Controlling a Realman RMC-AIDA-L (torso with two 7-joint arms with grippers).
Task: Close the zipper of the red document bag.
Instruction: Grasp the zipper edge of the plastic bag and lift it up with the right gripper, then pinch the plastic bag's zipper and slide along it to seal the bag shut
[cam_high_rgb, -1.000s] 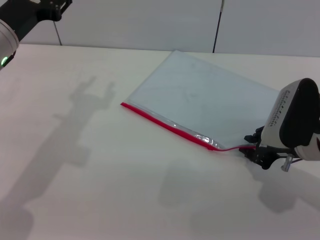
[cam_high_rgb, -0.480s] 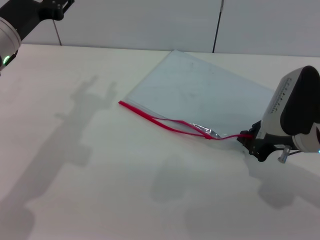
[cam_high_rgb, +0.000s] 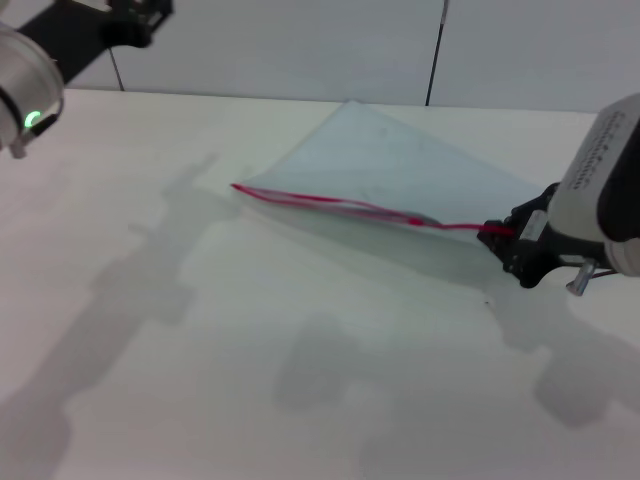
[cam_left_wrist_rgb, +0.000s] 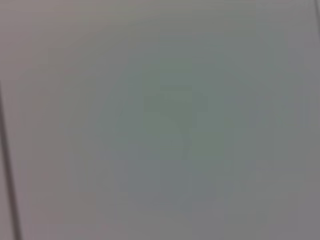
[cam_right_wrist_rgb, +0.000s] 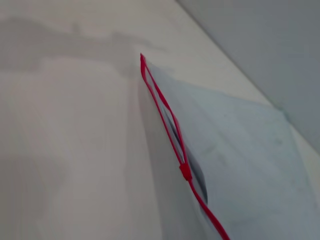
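The robot's right gripper holds the end of the zipper taut while the lips (cam_high_rgb: 312, 200) beyond the slider stand apart, so next the left gripper comes over to the slider (cam_high_rgb: 415, 221).
The red document bag (cam_high_rgb: 400, 165) is a pale blue-grey translucent pouch lying right of centre on the white table. Its zipper (cam_high_rgb: 340, 205), a thin red strip along the near long edge, is raised off the table and pulled taut. My right gripper (cam_high_rgb: 508, 240) is shut on the zipper's right end, just past the bag's corner. In the right wrist view the small slider (cam_right_wrist_rgb: 185, 171) sits partway along the zipper (cam_right_wrist_rgb: 160, 107), and beyond it the two red lips stand apart over the bag (cam_right_wrist_rgb: 240, 150). My left gripper (cam_high_rgb: 140, 20) hangs high at the far left, away from the bag.
The white table (cam_high_rgb: 200, 380) stretches wide to the left and front of the bag, with only arm shadows on it. A grey wall with a dark vertical seam (cam_high_rgb: 436, 50) stands behind the table's far edge. The left wrist view shows only plain grey surface.
My right gripper has risen and drawn back to the right, lifting the red edge off the table and pulling it straight. The left arm has shifted slightly to the right.
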